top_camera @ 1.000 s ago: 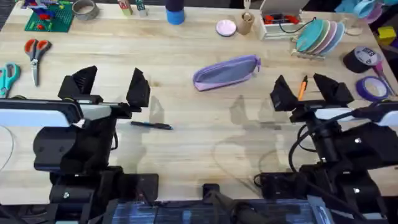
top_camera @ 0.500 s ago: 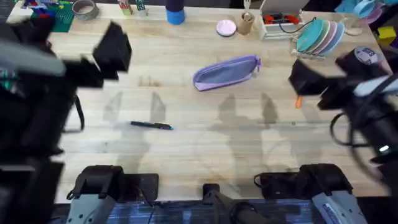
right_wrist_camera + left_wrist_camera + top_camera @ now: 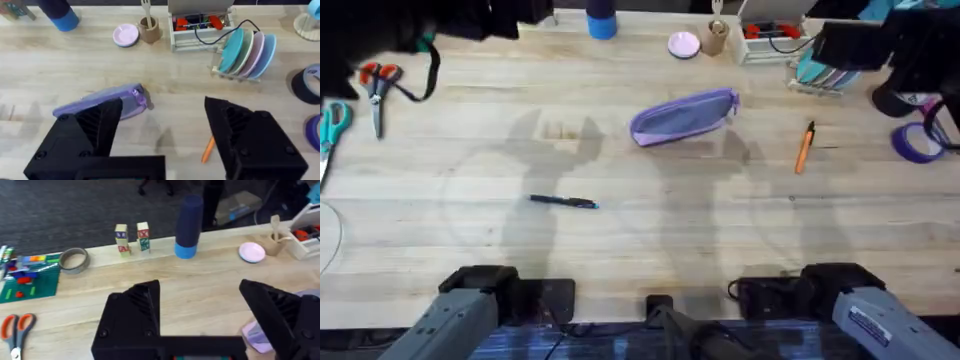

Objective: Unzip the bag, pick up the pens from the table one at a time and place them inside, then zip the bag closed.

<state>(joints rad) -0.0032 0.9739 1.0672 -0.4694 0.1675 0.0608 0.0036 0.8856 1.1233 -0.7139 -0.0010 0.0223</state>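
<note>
The zipper tab (image 3: 735, 100) is at the end of the bag that faces my right gripper, so when I pull, the zip will open toward my left gripper.
The lavender bag (image 3: 685, 117) lies zipped in the middle of the table (image 3: 650, 230), also in the right wrist view as the bag (image 3: 100, 105). A black pen (image 3: 563, 201) lies toward the front left of it. An orange pen (image 3: 804, 148) lies to its right, with the orange pen (image 3: 208, 149) visible between my right fingers. My left gripper (image 3: 200, 310) hangs open and empty over the far left of the table, a corner of the bag (image 3: 255, 332) beside one finger. Open and empty too, my right gripper (image 3: 165, 130) hovers above the bag and orange pen.
Orange scissors (image 3: 375, 85) and teal scissors (image 3: 330, 125) lie at the left edge. A dish rack (image 3: 830, 60), purple tape roll (image 3: 918, 142) and black tape (image 3: 900, 95) crowd the far right. A blue cylinder (image 3: 601, 20) and pink dish (image 3: 683, 44) line the back edge.
Both arms have lifted from low over the middle of the table and swung up toward the far corners. The bag and both pens have not moved.
</note>
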